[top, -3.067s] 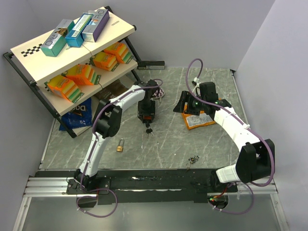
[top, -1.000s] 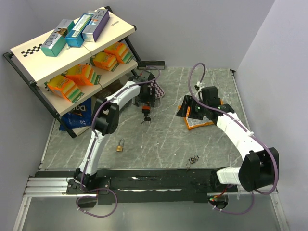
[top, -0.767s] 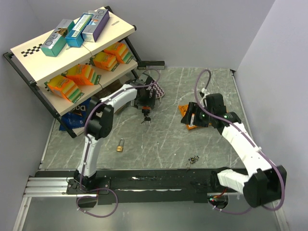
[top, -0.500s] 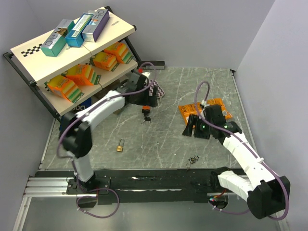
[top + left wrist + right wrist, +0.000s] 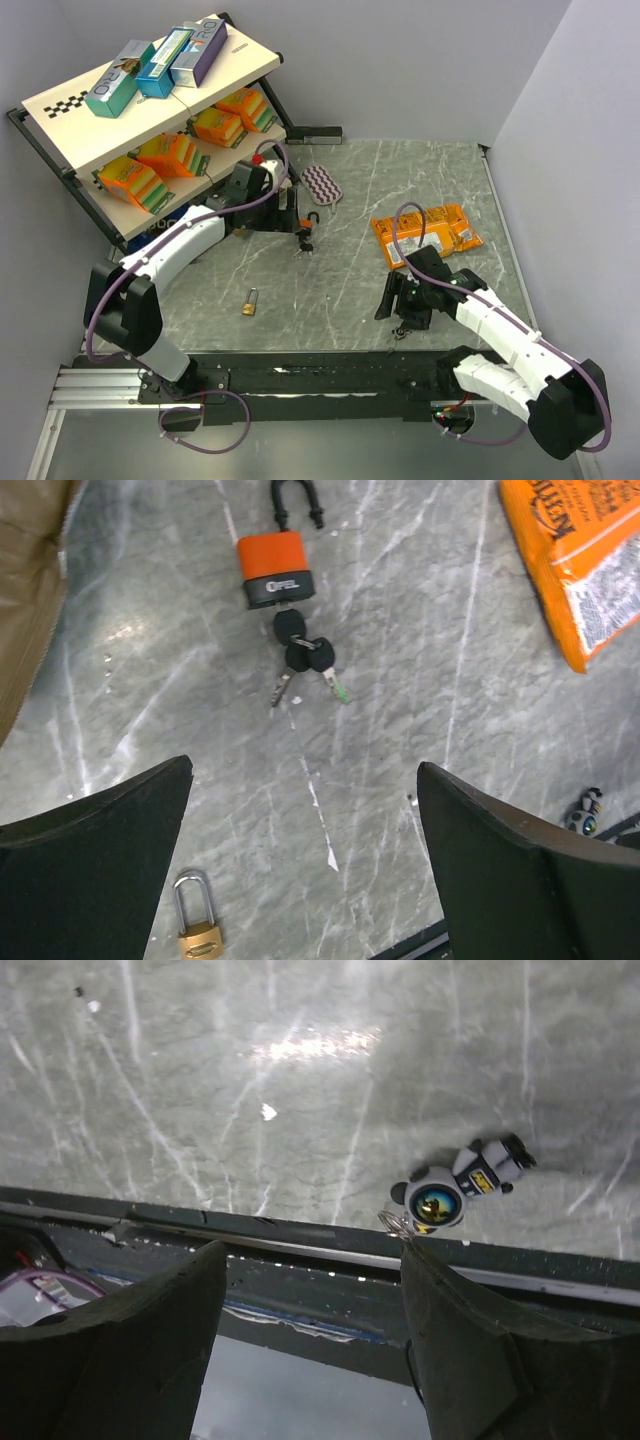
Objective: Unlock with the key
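Note:
The key ring (image 5: 395,1224) is at the near edge of the table, a long way from the robot's left gripper, so next the right gripper picks up the key ring's round charm (image 5: 435,1201) and brings it over.
An orange padlock (image 5: 272,568) with a black shackle lies on the marble table (image 5: 340,280). A bunch of black-headed keys (image 5: 305,660) hangs at its base, one head right against the keyhole. In the top view the padlock (image 5: 305,228) lies just right of my left gripper (image 5: 288,212). That gripper (image 5: 305,770) hovers wide open and holds nothing. A small brass padlock (image 5: 200,935) (image 5: 249,301) lies shut nearer the front. My right gripper (image 5: 312,1250) (image 5: 392,300) stands open over the table's near edge, beside a key ring with a round charm (image 5: 455,1185) (image 5: 403,330).
A slanted shelf (image 5: 60,100) with boxes and orange sponges fills the back left, a blue bag (image 5: 160,235) under it. An orange snack packet (image 5: 425,232) lies at mid right. A striped pad (image 5: 322,181) sits at the back. A black rail (image 5: 320,365) runs along the near edge.
My left arm rose above the orange padlock, and its jaws opened wider. My right arm swung from the snack packet down to the near edge by the key ring.

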You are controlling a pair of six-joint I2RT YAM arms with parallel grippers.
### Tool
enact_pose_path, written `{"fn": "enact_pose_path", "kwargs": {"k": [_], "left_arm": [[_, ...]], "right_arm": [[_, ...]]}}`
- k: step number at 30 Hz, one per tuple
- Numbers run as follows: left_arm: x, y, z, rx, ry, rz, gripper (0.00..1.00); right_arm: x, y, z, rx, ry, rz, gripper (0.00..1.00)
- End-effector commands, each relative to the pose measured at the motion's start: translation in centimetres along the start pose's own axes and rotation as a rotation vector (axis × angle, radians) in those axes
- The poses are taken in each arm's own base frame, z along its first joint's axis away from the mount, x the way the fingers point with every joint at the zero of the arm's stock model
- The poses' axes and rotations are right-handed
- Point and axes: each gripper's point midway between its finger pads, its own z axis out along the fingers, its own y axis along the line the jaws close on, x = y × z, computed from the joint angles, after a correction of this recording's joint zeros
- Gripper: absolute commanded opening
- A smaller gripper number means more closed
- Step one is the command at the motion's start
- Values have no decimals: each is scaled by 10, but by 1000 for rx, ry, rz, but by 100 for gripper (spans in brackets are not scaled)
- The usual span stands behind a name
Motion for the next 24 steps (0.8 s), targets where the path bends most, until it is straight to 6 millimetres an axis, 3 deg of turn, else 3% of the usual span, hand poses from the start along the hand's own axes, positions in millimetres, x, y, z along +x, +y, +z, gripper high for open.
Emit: {"fn": "enact_pose_path", "kwargs": {"k": [1,6,11,16,24], "left_arm": [[-29,-25,-18,97,-83,45,99],[-32,-31,-17,127,-73,76,99],[-33,-34,-13,150,-67,83,99],[-31,-42,-12,199,-54,83,99],[-37,-48,-14,223,-65,103,99]], "right_arm": [[16,-18,4,96,46,121,76],[26,-29,2,124,33,196,76],[24,-36,11,153,13,212,76],[18,-43,25,224,35,178,70],[12,-49,28,266,18,176,68]]}}
